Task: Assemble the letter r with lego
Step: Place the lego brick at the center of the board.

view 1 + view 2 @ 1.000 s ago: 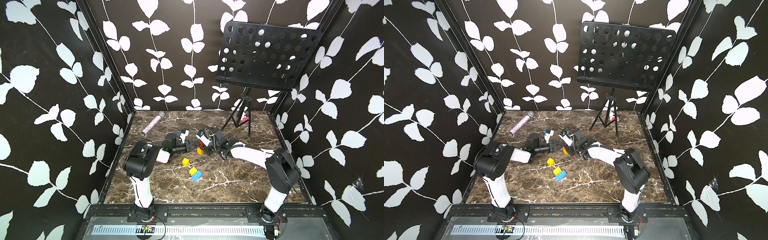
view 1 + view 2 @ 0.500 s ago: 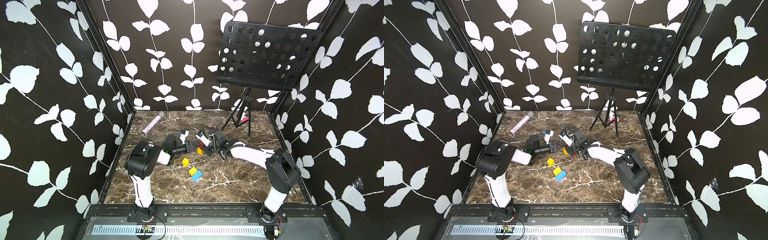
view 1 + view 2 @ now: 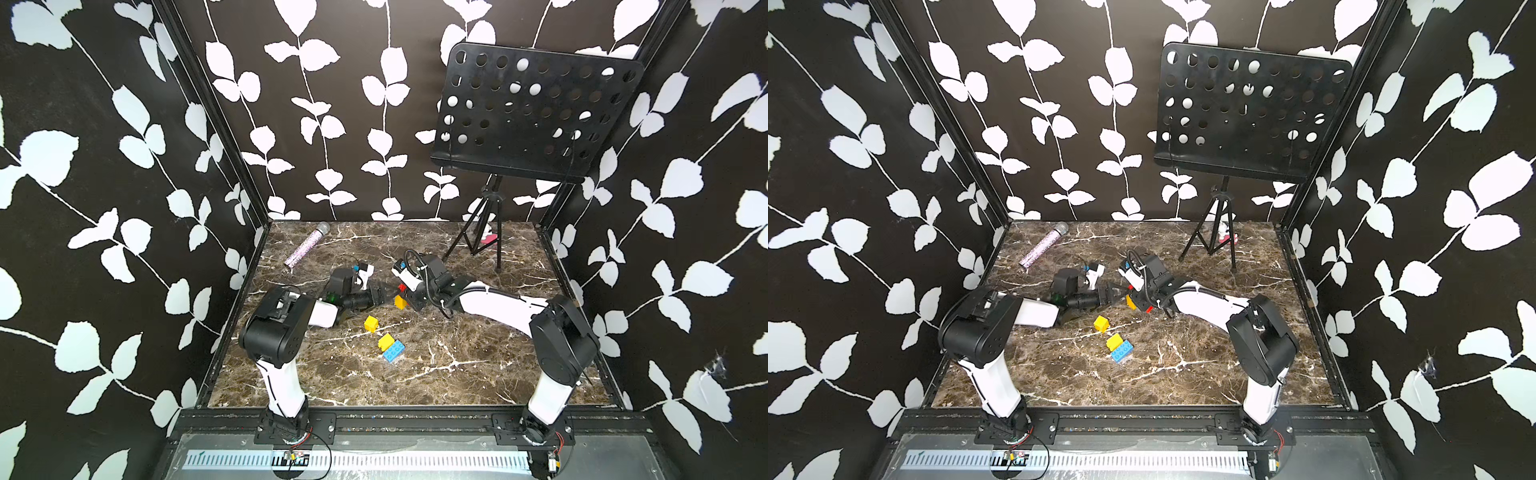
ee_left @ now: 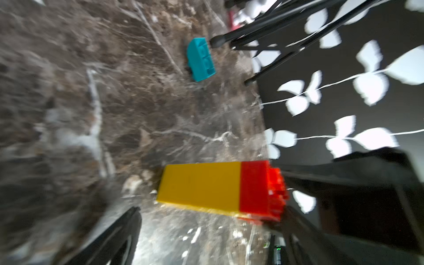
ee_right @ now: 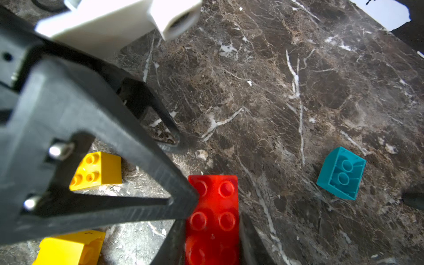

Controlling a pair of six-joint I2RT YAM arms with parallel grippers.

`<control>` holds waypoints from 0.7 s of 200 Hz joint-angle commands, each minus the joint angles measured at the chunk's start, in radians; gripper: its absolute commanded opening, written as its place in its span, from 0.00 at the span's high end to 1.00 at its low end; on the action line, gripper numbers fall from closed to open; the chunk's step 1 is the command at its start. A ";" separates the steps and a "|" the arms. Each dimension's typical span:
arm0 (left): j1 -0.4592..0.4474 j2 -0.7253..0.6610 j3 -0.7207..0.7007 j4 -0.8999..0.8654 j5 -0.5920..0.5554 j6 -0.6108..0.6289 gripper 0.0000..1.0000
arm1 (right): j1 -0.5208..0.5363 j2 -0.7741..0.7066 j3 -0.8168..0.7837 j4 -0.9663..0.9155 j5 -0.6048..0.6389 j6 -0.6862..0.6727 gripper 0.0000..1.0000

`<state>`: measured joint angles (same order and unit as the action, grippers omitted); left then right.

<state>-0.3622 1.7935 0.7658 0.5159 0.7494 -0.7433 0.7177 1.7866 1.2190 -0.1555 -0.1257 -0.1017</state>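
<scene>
The left gripper's finger rests against the red brick (image 5: 213, 201) next to the right gripper, so the robot should move its grippers apart and then bring the left gripper to the yellow part (image 4: 200, 184).
A stack of lego, a red brick (image 5: 213, 218) on a long yellow part (image 4: 199, 185), hangs above the marble floor (image 5: 286, 91), and my right gripper (image 5: 212, 221) is shut on its red end. My left gripper (image 4: 212, 210) is open, its fingers (image 5: 128, 146) spread wide on either side of the stack; one tip sits against the red brick. In both top views the two grippers meet at the stack (image 3: 400, 300) (image 3: 1131, 302). Loose lego lie near: a teal brick (image 5: 341, 173) (image 4: 200, 59), two yellow bricks (image 3: 371, 324) (image 3: 385, 341) and a blue brick (image 3: 394, 351).
A glittery purple microphone (image 3: 305, 245) lies at the back left. A black music stand (image 3: 536, 112) on a tripod (image 3: 484, 232) stands at the back right, its feet close to the teal brick. Patterned walls close in three sides.
My left gripper's jaws have sprung from partly closed to wide open beside the stack. The right gripper and the stack have stayed where they were.
</scene>
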 commanded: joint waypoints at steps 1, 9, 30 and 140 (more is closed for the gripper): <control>0.033 -0.125 0.082 -0.275 -0.058 0.094 0.01 | -0.012 -0.020 0.034 -0.074 0.031 -0.019 0.93; 0.062 -0.171 0.081 -0.242 -0.067 0.068 0.01 | -0.016 -0.023 0.048 -0.079 0.032 -0.022 0.93; 0.136 -0.326 0.057 -0.185 -0.110 0.053 0.01 | -0.029 -0.038 0.083 -0.076 -0.001 0.000 0.94; -0.126 -0.996 -0.348 0.017 -0.576 0.915 0.06 | -0.118 -0.262 0.201 -0.111 -0.376 0.229 0.92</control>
<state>-0.4213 0.8173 0.5457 0.2859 0.2298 -0.0650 0.6109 1.5871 1.3777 -0.2714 -0.3695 0.0650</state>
